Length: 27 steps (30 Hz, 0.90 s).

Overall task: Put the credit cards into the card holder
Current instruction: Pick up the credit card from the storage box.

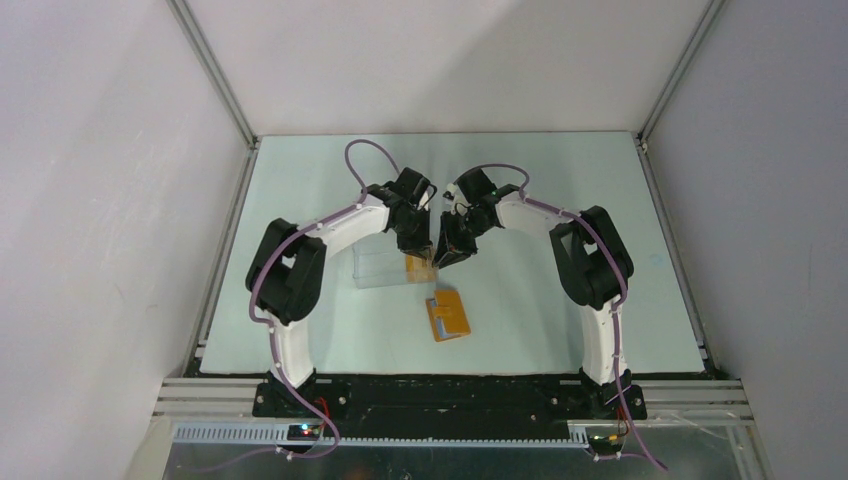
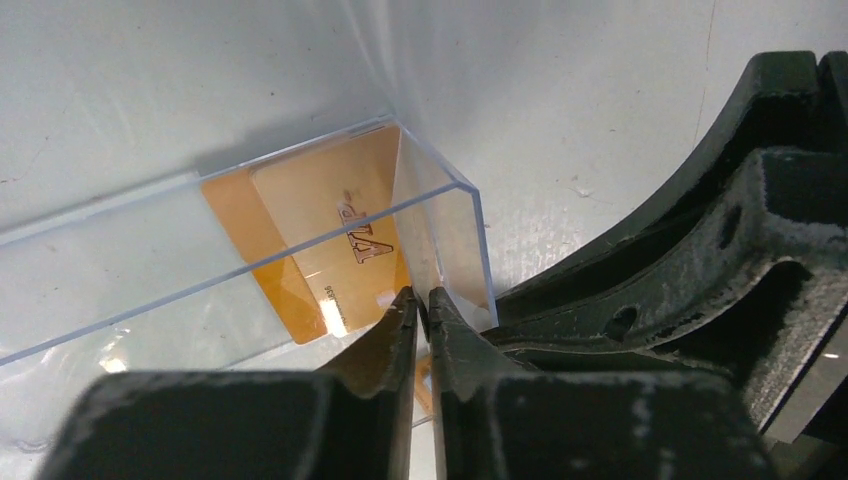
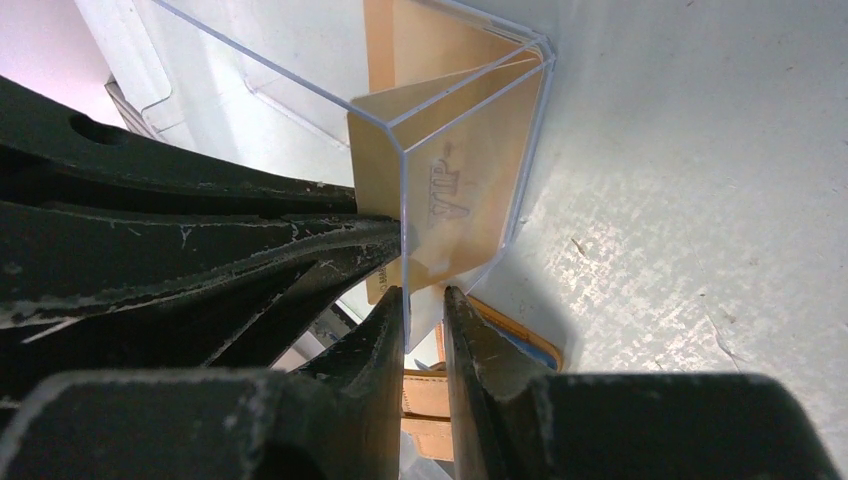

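Next, my left gripper should lift the tilted card (image 3: 462, 185) out of the case, and my right gripper will then take it over, so that my left gripper is free to hold the card holder (image 1: 451, 313).
Tan-orange credit cards (image 1: 418, 267) lie in the right end of a clear plastic case (image 1: 380, 268). In the left wrist view the cards (image 2: 320, 230) show a dark brown mark through the case (image 2: 120, 270). My left gripper (image 2: 422, 300) is shut on the edge of a card at the case's end wall. My right gripper (image 3: 425, 295) has its jaws a narrow gap apart, straddling the case's wall edge below a tilted card (image 3: 470, 190). The orange card holder (image 1: 449, 316) lies open with blue panels just in front of both grippers (image 1: 436, 255), and part shows below the right fingers (image 3: 520, 335).
The pale green table (image 1: 560, 200) is walled by white panels on the left, back and right. The clear case (image 3: 300, 90) extends left from the grippers. Both arm elbows stand out to the sides at mid-table. A black rail runs along the near edge.
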Tool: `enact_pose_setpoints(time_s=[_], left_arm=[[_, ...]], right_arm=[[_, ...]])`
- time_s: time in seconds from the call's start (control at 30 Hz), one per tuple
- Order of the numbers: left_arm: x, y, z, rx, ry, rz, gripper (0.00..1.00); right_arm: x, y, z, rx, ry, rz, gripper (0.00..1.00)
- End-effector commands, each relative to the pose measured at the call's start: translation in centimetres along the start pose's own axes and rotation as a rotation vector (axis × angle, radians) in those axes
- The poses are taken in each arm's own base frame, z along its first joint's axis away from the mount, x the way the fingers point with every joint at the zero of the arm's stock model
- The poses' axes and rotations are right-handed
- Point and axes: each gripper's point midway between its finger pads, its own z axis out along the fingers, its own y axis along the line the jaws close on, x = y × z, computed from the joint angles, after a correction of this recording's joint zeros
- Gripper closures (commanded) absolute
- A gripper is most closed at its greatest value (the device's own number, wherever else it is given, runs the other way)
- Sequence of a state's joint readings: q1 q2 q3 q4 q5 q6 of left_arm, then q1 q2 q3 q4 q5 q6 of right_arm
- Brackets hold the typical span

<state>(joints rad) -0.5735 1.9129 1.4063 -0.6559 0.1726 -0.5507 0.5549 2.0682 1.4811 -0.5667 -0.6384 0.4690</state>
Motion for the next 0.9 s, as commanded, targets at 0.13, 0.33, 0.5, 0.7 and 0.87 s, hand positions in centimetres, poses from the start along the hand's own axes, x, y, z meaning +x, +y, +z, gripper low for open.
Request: enact_pose_setpoints(time_s=[0.13, 0.33, 0.5, 0.7, 0.87], left_arm=[[-1.1, -0.6, -1.5, 0.011, -0.072, -0.006, 1.0], [-2.7, -0.8, -5.8, 0.0, -0.209, -0.007, 1.0], [-3.0, -0.7, -11.3, 0.024, -0.349, -0.013, 1.0], [-1.5, -1.5, -17.0, 0.134, -0.466, -0.042, 1.0], [0.4, -5.2, -20.4, 0.42, -0.509, -0.04, 1.0]], right_arm=[[1.9, -2.7, 0.8, 0.099, 0.05, 0.006, 0.77], [0.7, 0.2, -2.8, 0.066, -0.043, -0.046, 0.66], [0.2, 3.4, -7.3, 0.014, -0.151, -0.106, 0.48], [1.5, 7.5, -12.2, -0.176, -0.257, -0.169, 0.34], [3.9, 11.4, -15.6, -0.416, -0.297, -0.242, 0.28]])
